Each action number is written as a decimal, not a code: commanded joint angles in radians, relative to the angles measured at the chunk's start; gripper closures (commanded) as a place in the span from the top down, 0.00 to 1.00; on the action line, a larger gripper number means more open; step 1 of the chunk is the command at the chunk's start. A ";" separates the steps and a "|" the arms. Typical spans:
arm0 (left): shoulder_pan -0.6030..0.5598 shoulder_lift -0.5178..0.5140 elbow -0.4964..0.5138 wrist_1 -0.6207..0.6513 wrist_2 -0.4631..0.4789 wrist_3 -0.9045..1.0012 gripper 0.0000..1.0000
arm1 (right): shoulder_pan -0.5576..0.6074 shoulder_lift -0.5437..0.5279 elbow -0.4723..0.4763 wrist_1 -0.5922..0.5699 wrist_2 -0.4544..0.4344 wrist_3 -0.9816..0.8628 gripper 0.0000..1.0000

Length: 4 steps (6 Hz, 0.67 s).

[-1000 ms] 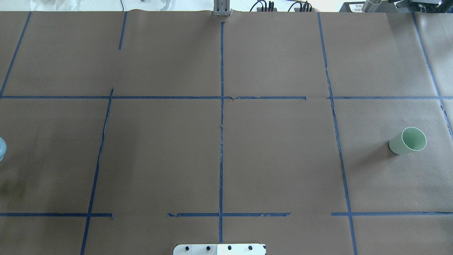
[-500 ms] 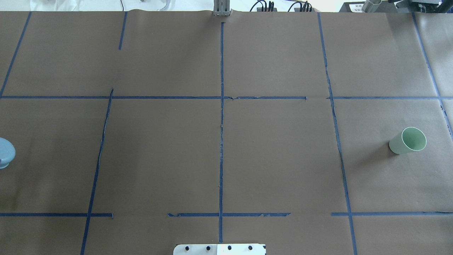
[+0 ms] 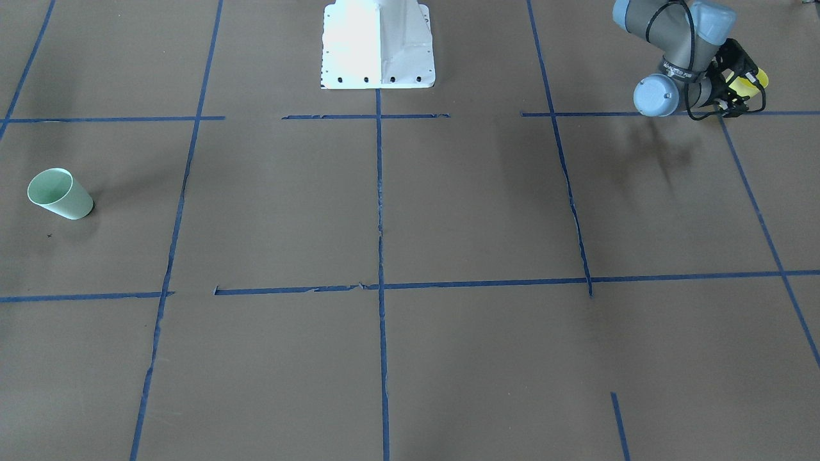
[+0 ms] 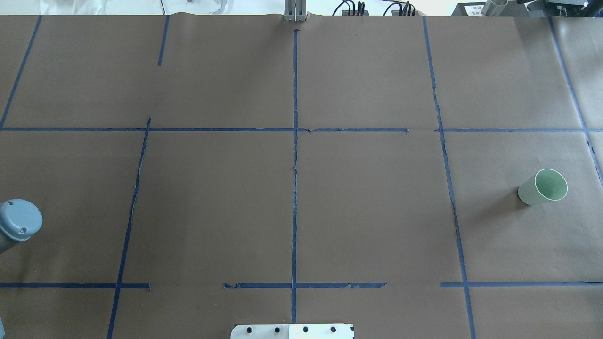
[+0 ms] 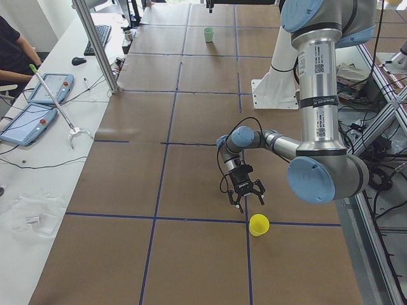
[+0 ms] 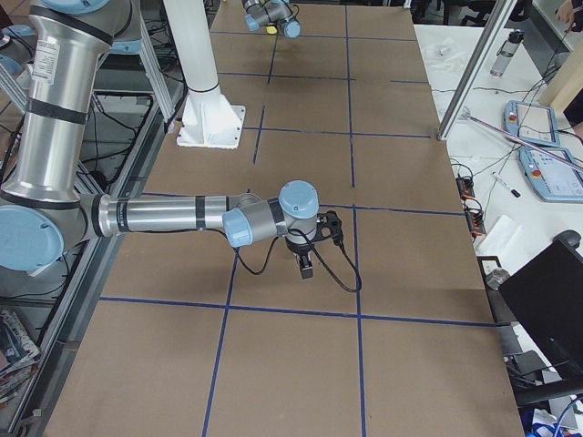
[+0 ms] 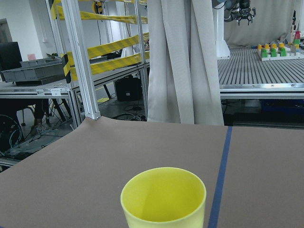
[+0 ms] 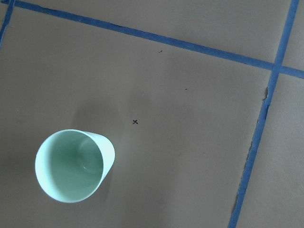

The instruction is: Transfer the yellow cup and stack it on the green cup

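Observation:
The green cup's wide opening (image 3: 51, 187) is facing up. The yellow cup (image 3: 744, 86) will go deep inside, with its rim still showing, when I lower it.
The yellow cup (image 5: 258, 224) stands upright on the brown table near the robot's left end; it fills the bottom of the left wrist view (image 7: 164, 199) and shows in the front view (image 3: 753, 81). My left gripper (image 5: 247, 203) hangs just above and beyond it, fingers spread open, not touching; it also shows in the front view (image 3: 742, 89). The green cup (image 4: 542, 187) stands upright at the far right, also in the front view (image 3: 59, 193) and from above in the right wrist view (image 8: 71, 166). My right gripper (image 6: 305, 266) points down, fingers open.
The white robot base (image 3: 378, 45) sits at the table's near edge. Blue tape lines cross the brown paper. A metal post (image 5: 95, 44) and tablets (image 5: 48, 89) stand on the operators' side. The left arm's grey joint (image 4: 19, 221) shows at the overhead view's left edge.
The left arm's grey joint has come further into the overhead view from the left edge, moving right and toward the robot. The green cup has not moved.

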 commanded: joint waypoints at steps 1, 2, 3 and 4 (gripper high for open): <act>0.009 0.001 0.031 -0.005 -0.002 0.001 1.00 | -0.012 -0.001 -0.007 -0.002 -0.004 0.006 1.00; 0.014 -0.001 0.073 -0.043 -0.002 0.000 1.00 | -0.023 0.000 -0.020 0.001 -0.002 0.006 1.00; 0.014 -0.002 0.112 -0.051 -0.011 0.004 1.00 | -0.025 0.000 -0.019 0.001 -0.001 0.008 1.00; 0.015 -0.008 0.121 -0.051 -0.011 0.004 1.00 | -0.025 0.000 -0.019 0.003 -0.001 0.008 1.00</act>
